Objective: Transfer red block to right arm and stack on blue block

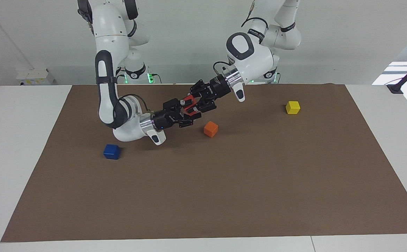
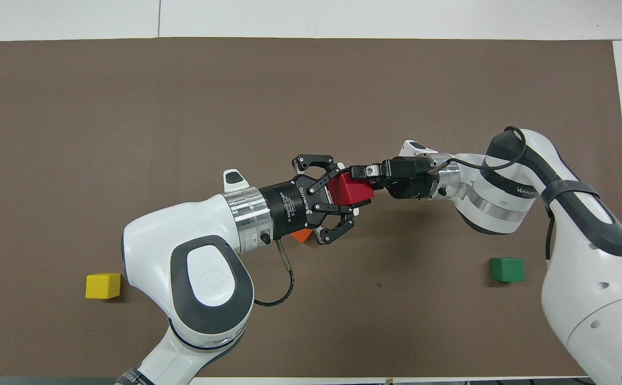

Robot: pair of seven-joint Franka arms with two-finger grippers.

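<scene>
The robot's two grippers are both around the red block (image 2: 350, 190), so next the left gripper opens and moves away before the right gripper takes it to the blue block (image 1: 112, 151).
The red block (image 1: 188, 106) (image 2: 349, 190) hangs above the brown mat, with my left gripper (image 1: 191, 104) (image 2: 346, 192) shut on it. My right gripper (image 1: 186, 112) (image 2: 365, 175) comes in from the right arm's end and meets the block tip to tip with the left gripper. How tightly it stands about the block does not show. The blue block (image 1: 111, 151) sits on the mat toward the right arm's end, apart from both grippers. In the overhead view the right arm hides it.
An orange cube (image 1: 210, 129) (image 2: 303, 236) lies on the mat just under the meeting grippers. A yellow cube (image 1: 292, 107) (image 2: 102, 285) sits toward the left arm's end. A green cube (image 2: 507, 269) lies beside the right arm. The brown mat (image 1: 224, 192) covers the table.
</scene>
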